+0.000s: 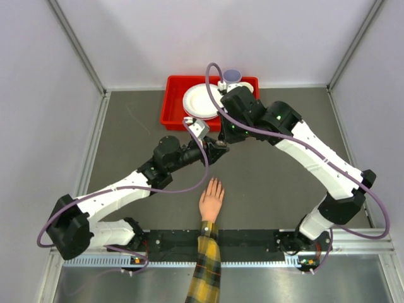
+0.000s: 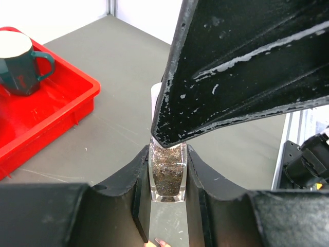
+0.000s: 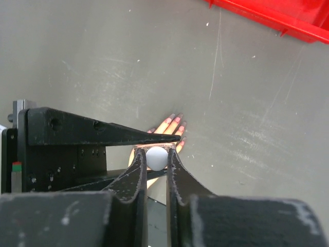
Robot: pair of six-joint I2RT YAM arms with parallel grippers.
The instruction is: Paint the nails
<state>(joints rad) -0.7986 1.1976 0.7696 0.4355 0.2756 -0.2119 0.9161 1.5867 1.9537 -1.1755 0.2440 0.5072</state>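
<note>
My right gripper is gripping the cap [image 3: 157,158] still on the bottle, so it should open and turn back while my left gripper holds the bottle [image 2: 168,172], and then grip the cap again.
A peach hand [image 1: 212,201] with a yellow-and-dark plaid sleeve lies palm down on the grey table, its nails [image 1: 214,182] pointing away from the arm bases. The nails also show in the right wrist view [image 3: 177,121], pinkish and long. My left gripper [image 2: 167,170] is shut on a small clear bottle [image 2: 167,174] of dark glittery polish, held above the table beyond the fingertips. My right gripper [image 3: 157,154] is shut on the bottle's pale cap [image 3: 157,158] from above. In the top view the two grippers meet, left [image 1: 220,146] and right [image 1: 226,135].
A red tray [image 1: 173,106] at the back holds a white plate [image 1: 201,101] and a cup [image 1: 231,76]. The left wrist view shows the tray [image 2: 67,105] with a dark green mug [image 2: 20,64]. Grey walls close in the table on three sides.
</note>
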